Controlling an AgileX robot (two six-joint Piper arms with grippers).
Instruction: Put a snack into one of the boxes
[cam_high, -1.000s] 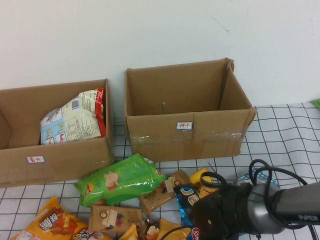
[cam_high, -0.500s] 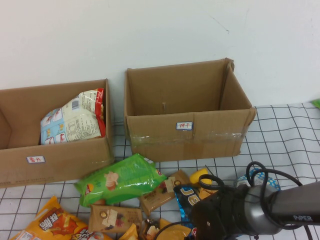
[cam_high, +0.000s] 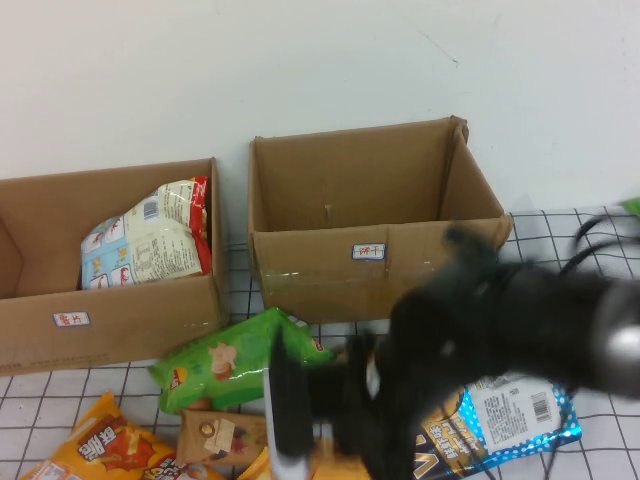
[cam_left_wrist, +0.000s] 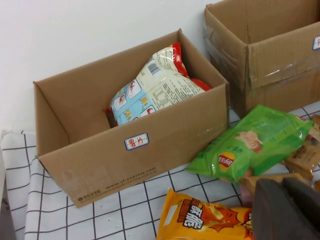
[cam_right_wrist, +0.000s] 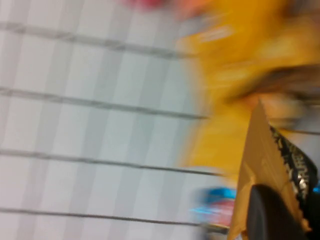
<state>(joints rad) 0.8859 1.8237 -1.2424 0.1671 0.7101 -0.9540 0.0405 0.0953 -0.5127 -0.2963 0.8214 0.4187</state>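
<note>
The tan packet (cam_right_wrist: 267, 160) is clear of the pile and the taller box (cam_high: 385, 185) is open, so my right gripper should continue over its front rim and let go inside.
The snack (cam_high: 150, 240), a puffy cream and pale blue bag with a red end, lies inside the lower brown box (cam_high: 110, 320) at the left. Both also show in the left wrist view: the snack (cam_left_wrist: 155, 90) and the box (cam_left_wrist: 175, 135). My left gripper (cam_left_wrist: 280, 205) is shut and empty, high above the table. My right arm is a blur across the table's middle. Its gripper (cam_high: 290, 410) is over the pile. In the right wrist view the right gripper (cam_right_wrist: 285, 210) is shut on a tan packet (cam_right_wrist: 260, 150) with a serrated edge.
The taller taped box (cam_high: 400, 270) stands right of the lower one. A green chip bag (cam_high: 235, 360), an orange bag (cam_high: 100, 445), small tan packets and a blue bag with a barcode (cam_high: 510, 410) lie on the checked cloth in front.
My right arm has swung up and left from the bottom right corner over the pile, uncovering the blue barcode bag. The snack and boxes have not moved.
</note>
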